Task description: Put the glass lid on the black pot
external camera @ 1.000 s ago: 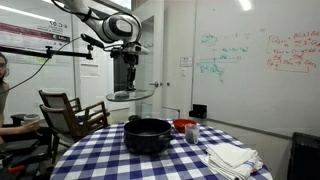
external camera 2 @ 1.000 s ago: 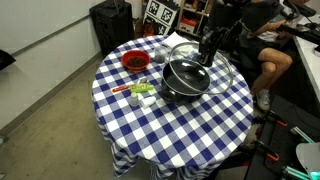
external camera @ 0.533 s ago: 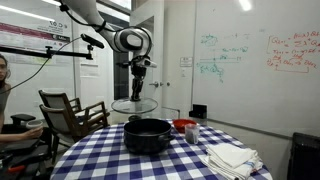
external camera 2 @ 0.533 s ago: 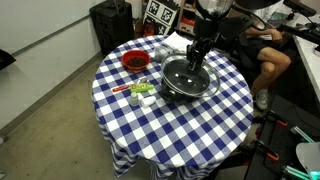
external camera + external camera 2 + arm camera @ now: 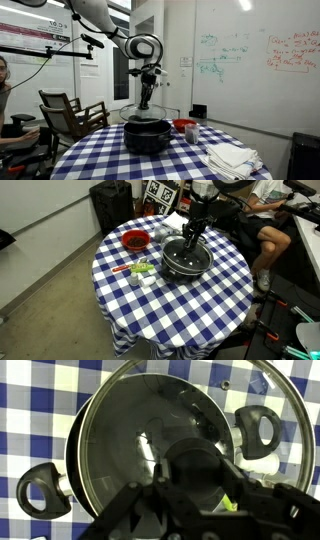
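The rim of the glass lid sticks out over the pot handle (image 5: 259,430) near the green-and-white item, so the robot's gripper should move the lid toward the opposite handle (image 5: 43,491) before it lowers the lid.
The black pot (image 5: 147,136) stands on the checked table (image 5: 110,155) and shows in both exterior views (image 5: 185,270). My gripper (image 5: 145,102) is shut on the dark knob of the glass lid (image 5: 146,116) and holds it just above the pot's rim. From above, the lid (image 5: 186,252) lies almost centred over the pot. In the wrist view the lid (image 5: 150,420) fills the picture, with the pot's left side handle (image 5: 40,490) showing past its rim and the right one through the glass. The gripper (image 5: 195,475) clasps the knob.
A small red bowl (image 5: 135,241) stands beside the pot, also seen in an exterior view (image 5: 184,126). A green-and-white item (image 5: 141,270) lies near it. Folded white cloths (image 5: 232,158) lie at the table's edge. A chair (image 5: 70,110) and a person (image 5: 268,230) are close by.
My gripper has carried the lid sideways over the pot and lowered it, from well above the rim to just above it.
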Robot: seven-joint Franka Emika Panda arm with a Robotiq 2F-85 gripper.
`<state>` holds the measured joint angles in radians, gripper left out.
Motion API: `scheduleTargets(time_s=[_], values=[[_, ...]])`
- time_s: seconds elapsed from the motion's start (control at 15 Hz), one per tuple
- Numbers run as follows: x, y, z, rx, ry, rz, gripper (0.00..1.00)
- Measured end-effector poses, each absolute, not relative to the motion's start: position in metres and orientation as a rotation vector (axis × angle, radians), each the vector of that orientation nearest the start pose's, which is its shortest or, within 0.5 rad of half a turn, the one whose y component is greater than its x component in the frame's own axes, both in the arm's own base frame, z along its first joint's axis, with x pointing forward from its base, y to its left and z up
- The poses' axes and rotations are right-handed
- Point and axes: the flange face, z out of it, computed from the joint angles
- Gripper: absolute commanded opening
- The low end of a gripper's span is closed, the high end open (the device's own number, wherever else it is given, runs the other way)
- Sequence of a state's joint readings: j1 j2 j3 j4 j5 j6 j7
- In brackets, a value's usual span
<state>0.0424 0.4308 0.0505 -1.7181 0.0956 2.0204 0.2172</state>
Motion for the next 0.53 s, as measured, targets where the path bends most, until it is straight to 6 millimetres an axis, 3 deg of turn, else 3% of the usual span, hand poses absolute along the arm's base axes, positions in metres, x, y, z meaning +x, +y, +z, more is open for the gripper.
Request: scheduleTargets(time_s=[0.27, 0.53], values=[[0.653, 0.045, 0.321, -3.076, 0.341, 0.159, 0.25], [0.66, 0.044, 0.322, -3.167, 0.412, 0.012, 0.25]])
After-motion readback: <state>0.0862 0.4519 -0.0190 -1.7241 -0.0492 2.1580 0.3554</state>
